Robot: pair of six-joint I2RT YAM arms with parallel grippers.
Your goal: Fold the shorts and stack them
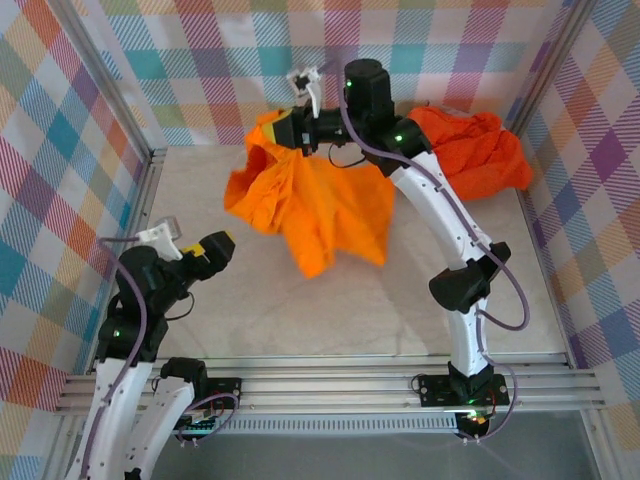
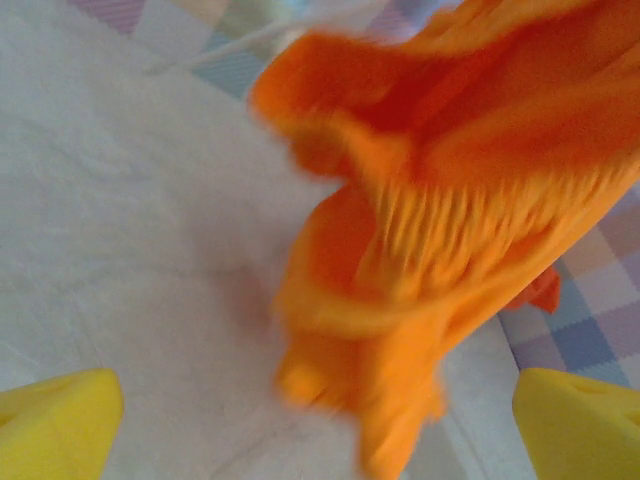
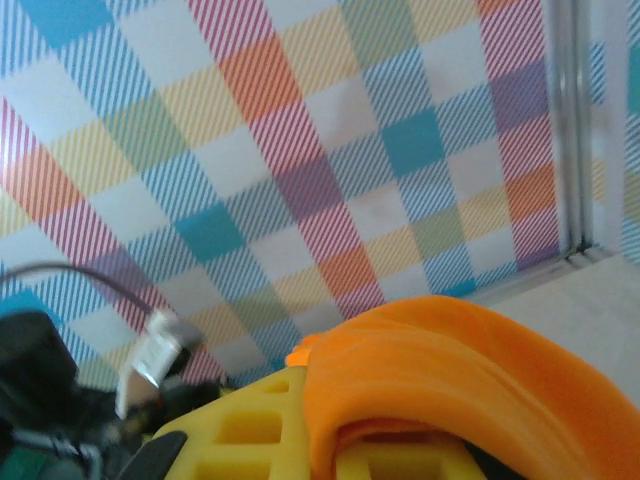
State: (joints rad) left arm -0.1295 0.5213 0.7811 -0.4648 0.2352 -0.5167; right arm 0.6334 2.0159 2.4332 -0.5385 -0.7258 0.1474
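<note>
The orange shorts [image 1: 305,200] are hanging in a bunch from only my right gripper, so I should lower them and grab the gathered waistband [image 2: 460,235] with my left gripper before I spread them out.
My right gripper [image 1: 283,130] is raised at the back of the table and shut on a bright orange pair of shorts [image 1: 315,210]. The cloth hangs from it in a loose sheet, clear of the table. In the right wrist view the orange fabric [image 3: 470,370] drapes over and between the yellow fingers [image 3: 250,440]. A second orange pair of shorts [image 1: 480,150] lies crumpled at the back right. My left gripper [image 1: 203,248] is raised high at the near left, open and empty. Its yellow fingertips [image 2: 55,425] stand wide apart, facing the blurred hanging shorts [image 2: 450,220].
Checked cloth walls close in the table [image 1: 400,300] on three sides. Metal posts stand at the back corners, and an aluminium rail [image 1: 330,385] runs along the near edge. A thin white cord [image 2: 230,45] trails past the top of the hanging cloth.
</note>
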